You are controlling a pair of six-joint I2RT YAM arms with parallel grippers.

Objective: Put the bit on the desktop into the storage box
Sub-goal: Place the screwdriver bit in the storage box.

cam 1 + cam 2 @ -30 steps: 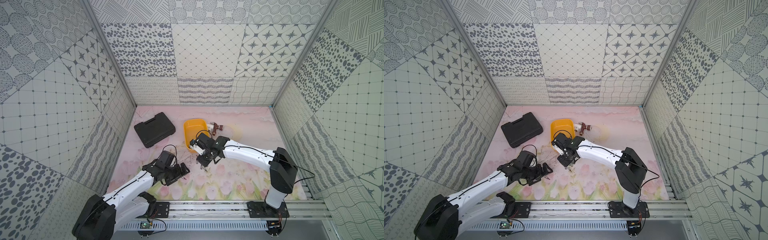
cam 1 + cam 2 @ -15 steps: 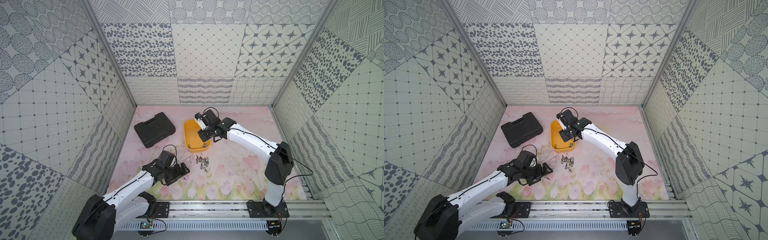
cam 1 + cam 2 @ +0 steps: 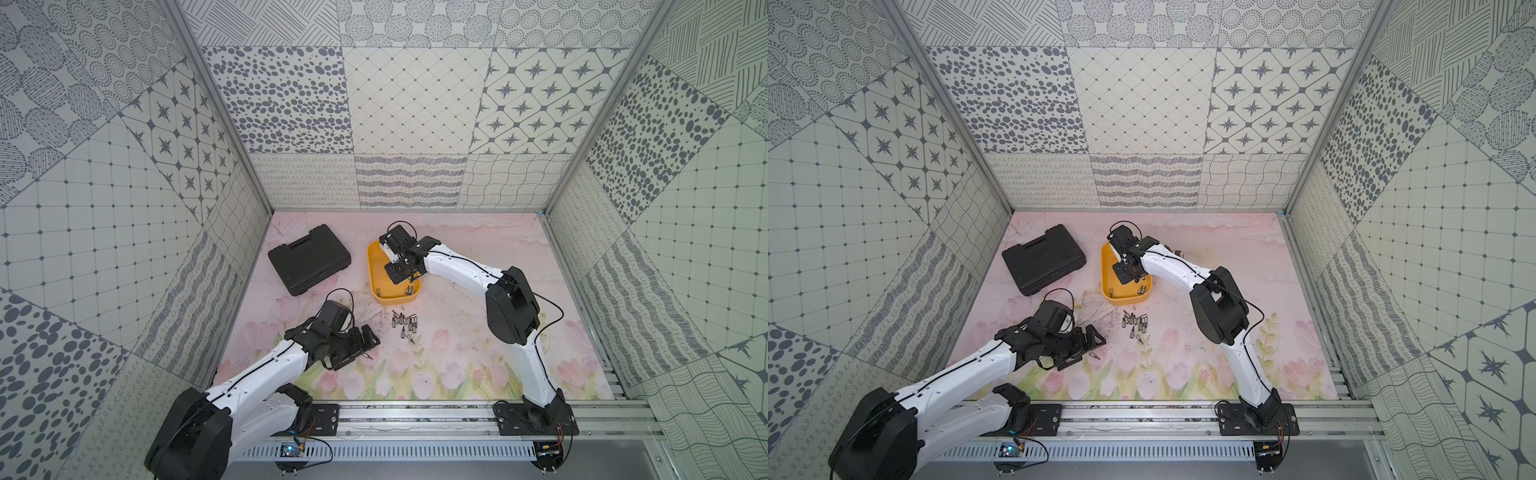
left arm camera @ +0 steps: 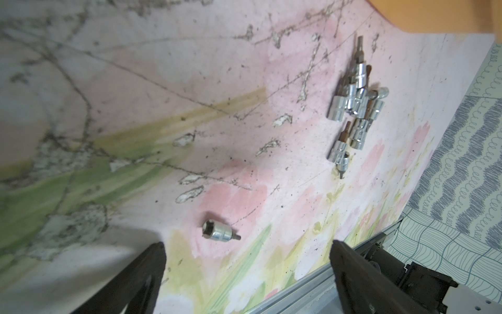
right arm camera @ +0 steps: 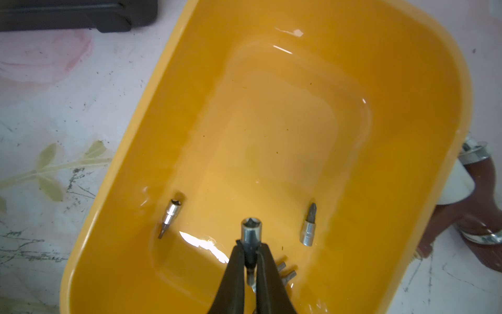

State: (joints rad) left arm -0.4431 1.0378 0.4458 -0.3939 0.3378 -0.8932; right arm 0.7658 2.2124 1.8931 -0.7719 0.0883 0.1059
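The silver socket bit (image 5: 251,230) is hanging well inside the rim of the yellow storage box, so my right gripper should go on going down until it is near the storage box's bottom (image 5: 232,206), and then let go.
The yellow storage box (image 3: 372,270) stands mid-desktop. My right gripper (image 5: 250,246) hangs over its near end, shut on a silver socket bit (image 5: 251,231) that points out past the fingertips. Several bits lie on the box floor, among them one (image 5: 169,217) to one side and another (image 5: 308,228) opposite. A cluster of bits (image 3: 405,325) lies on the pink tulip desktop (image 3: 457,340) just in front of the box. A lone bit (image 4: 218,233) lies just ahead of my left gripper (image 4: 245,252), which is open and low over the desktop.
A closed black tool case (image 3: 309,259) lies left of the box. A brown-handled tool (image 5: 475,206) lies just right of the box. The metal rail (image 3: 415,415) runs along the front edge, and patterned walls enclose the other three sides.
My right arm has swung from the bit cluster on the desktop back to above the storage box, carrying a bit. The left arm has not moved.
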